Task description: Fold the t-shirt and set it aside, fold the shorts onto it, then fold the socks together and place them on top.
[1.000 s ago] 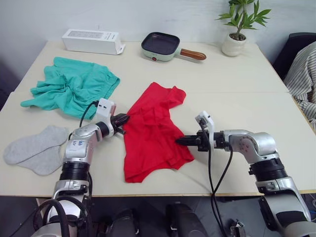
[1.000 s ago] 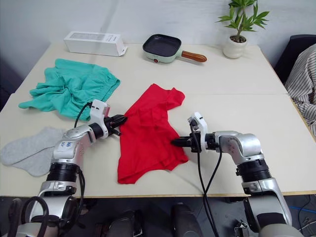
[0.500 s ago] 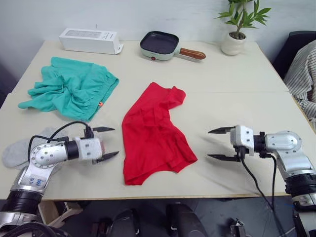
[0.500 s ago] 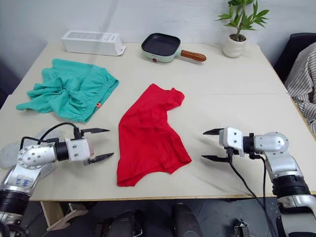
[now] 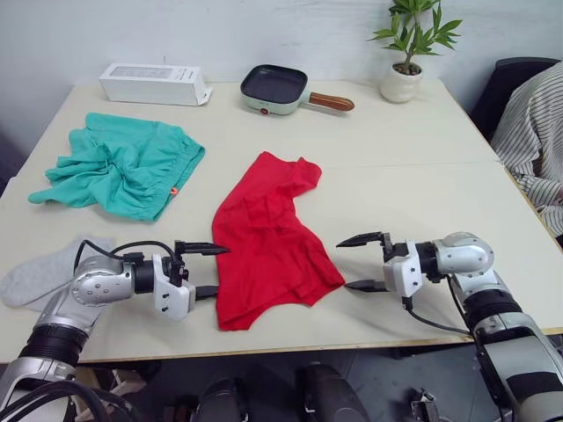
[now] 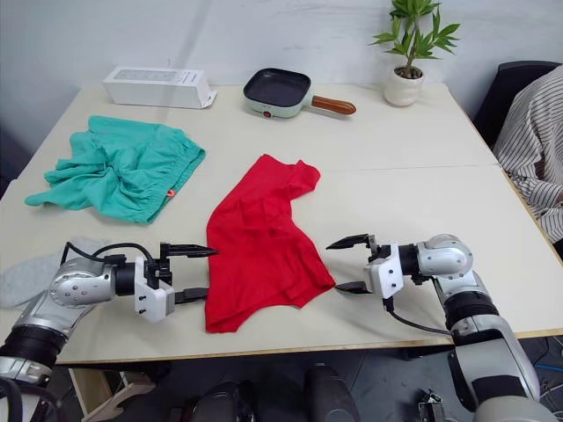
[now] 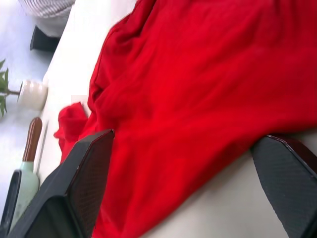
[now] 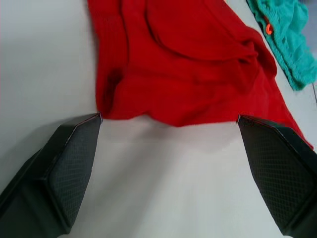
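Observation:
My gripper will bring a hidden dark print face up when it folds the red t-shirt point(image 5: 271, 242), because only plain cloth point(image 5: 255, 280) shows on its top.
The red t-shirt point(image 5: 264, 236) lies crumpled lengthwise in the middle of the table. My left gripper point(image 5: 216, 270) is open just off the shirt's near left edge, holding nothing. My right gripper point(image 5: 344, 264) is open just off the shirt's near right corner, also holding nothing. The right wrist view shows the shirt hem point(image 8: 188, 74) beyond the spread fingers point(image 8: 62, 171). The teal shorts point(image 5: 123, 169) lie bunched at the far left. The grey socks point(image 5: 35, 277) lie flat at the near left, beside my left arm.
A white box point(image 5: 149, 83), a green frying pan point(image 5: 277, 86) and a potted plant point(image 5: 400, 81) stand along the far edge. A person in a striped sleeve point(image 5: 532, 132) sits at the right by a dark chair point(image 5: 508, 75).
Both grippers went from shut at the shirt's edges to open, drew away to the sides, then came back close to the shirt. The camera view has shifted.

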You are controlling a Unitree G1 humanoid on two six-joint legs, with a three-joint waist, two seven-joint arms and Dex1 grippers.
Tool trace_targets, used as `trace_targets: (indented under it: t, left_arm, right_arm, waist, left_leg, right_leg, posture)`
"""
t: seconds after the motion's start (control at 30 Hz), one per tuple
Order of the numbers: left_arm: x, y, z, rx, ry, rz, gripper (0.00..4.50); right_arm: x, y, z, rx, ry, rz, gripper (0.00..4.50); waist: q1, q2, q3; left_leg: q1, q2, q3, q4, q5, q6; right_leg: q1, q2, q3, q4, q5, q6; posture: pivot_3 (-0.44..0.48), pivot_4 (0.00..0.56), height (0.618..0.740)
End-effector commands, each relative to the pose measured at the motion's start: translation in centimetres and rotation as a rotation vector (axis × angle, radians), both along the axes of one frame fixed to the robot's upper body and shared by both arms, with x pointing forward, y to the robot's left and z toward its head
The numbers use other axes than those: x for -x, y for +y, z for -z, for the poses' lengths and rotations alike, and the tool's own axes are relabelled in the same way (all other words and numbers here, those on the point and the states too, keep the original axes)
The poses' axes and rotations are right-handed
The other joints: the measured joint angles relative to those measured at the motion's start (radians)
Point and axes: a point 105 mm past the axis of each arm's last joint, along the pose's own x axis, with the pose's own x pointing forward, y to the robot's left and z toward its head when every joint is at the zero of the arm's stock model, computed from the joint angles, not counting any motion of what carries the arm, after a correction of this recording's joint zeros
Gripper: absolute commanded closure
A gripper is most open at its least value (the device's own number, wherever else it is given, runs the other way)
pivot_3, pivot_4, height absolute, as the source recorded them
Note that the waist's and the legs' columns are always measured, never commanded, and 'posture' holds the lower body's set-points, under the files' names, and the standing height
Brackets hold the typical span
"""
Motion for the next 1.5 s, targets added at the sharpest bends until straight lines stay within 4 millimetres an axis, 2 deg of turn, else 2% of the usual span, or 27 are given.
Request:
trace_targets:
  t: [0.03,0.17,0.4,0.63,0.73,1.07,1.13,1.3,1.5]
  left_arm:
    - [0.6,-0.9,2.0,-0.055,0.034,0.056,0.06]
    - [0.2,-1.1,2.2,-0.060,0.027,0.052,0.06]
    - [-0.7,-1.3,2.4,-0.058,0.009,0.013,0.06]
    - [-1.4,-1.6,2.6,-0.051,0.017,-0.007,0.06]
    - [-1.5,-1.8,2.9,-0.055,0.031,-0.006,0.64]
    - [-1.0,-2.0,3.6,-0.038,0.096,0.001,3.82]
    - [-0.8,-2.2,3.7,-0.027,0.112,0.001,4.42]
    - [-0.6,-2.6,3.3,0.029,0.143,-0.009,4.47]
    - [1.0,-2.4,2.3,0.090,0.193,0.000,4.47]
  right_arm:
    - [0.4,0.7,1.9,0.063,0.038,-0.035,0.04]
    - [-0.2,1.0,2.0,0.096,0.012,-0.032,0.04]
    - [-0.7,2.8,2.3,0.127,-0.025,-0.076,0.04]
    - [-0.3,4.8,2.9,0.137,-0.025,-0.145,0.04]
    - [-0.6,4.9,2.9,0.143,-0.011,-0.129,0.94]
    - [-1.4,3.4,2.3,0.173,0.031,-0.059,4.45]
    - [-1.2,3.0,2.1,0.182,0.055,-0.059,4.50]
    - [0.0,1.8,1.8,0.210,0.149,-0.058,4.50]
    - [3.4,1.4,1.1,0.220,0.241,-0.090,4.50]
  waist:
    - [-0.003,0.000,0.000]
    - [-0.007,-0.001,-0.003]
    - [-0.010,-0.004,-0.018]
    - [-0.006,0.001,-0.025]
    - [-0.006,0.002,-0.026]
    - [0.000,0.004,-0.025]
    - [0.001,0.007,-0.025]
    - [0.012,0.009,-0.024]
    - [0.025,0.009,-0.024]
  left_leg:
    - [0.001,0.000,0.000,0.000,0.000,0.000]
    - [0.012,0.000,-0.001,-0.003,-0.002,0.001]
    - [0.015,0.000,-0.001,-0.011,0.000,0.001]
    - [0.015,-0.001,-0.003,-0.017,0.006,0.002]
    - [0.015,-0.001,-0.003,-0.018,0.006,0.002]
    - [0.014,-0.001,-0.003,-0.018,0.006,0.002]
    - [0.014,-0.001,-0.003,-0.018,0.006,0.002]
    - [0.013,-0.002,-0.003,-0.023,0.006,0.002]
    - [0.011,-0.001,-0.003,-0.024,-0.001,-0.003]
  right_leg:
    - [0.002,0.000,0.000,0.000,0.000,0.000]
    - [0.011,-0.002,0.000,-0.001,0.000,-0.002]
    - [0.010,-0.003,-0.001,-0.001,0.002,-0.006]
    - [0.009,-0.003,-0.003,-0.001,0.002,-0.009]
    - [0.009,-0.003,-0.003,-0.001,0.002,-0.009]
    - [0.008,-0.003,-0.003,-0.001,0.002,-0.009]
    - [0.007,-0.003,-0.003,-0.001,0.002,-0.009]
    - [0.006,-0.003,-0.003,-0.004,0.001,-0.010]
    - [0.005,-0.003,-0.003,-0.005,-0.006,-0.011]
  posture:
    - [0.000,0.150,0.740]
    - [0.000,0.150,0.740]
    - [0.000,0.150,0.740]
    - [0.000,0.150,0.740]
    - [0.000,0.150,0.740]
    - [0.000,0.150,0.740]
    - [0.000,0.150,0.740]
    - [0.000,0.150,0.740]
    - [0.000,0.150,0.740]
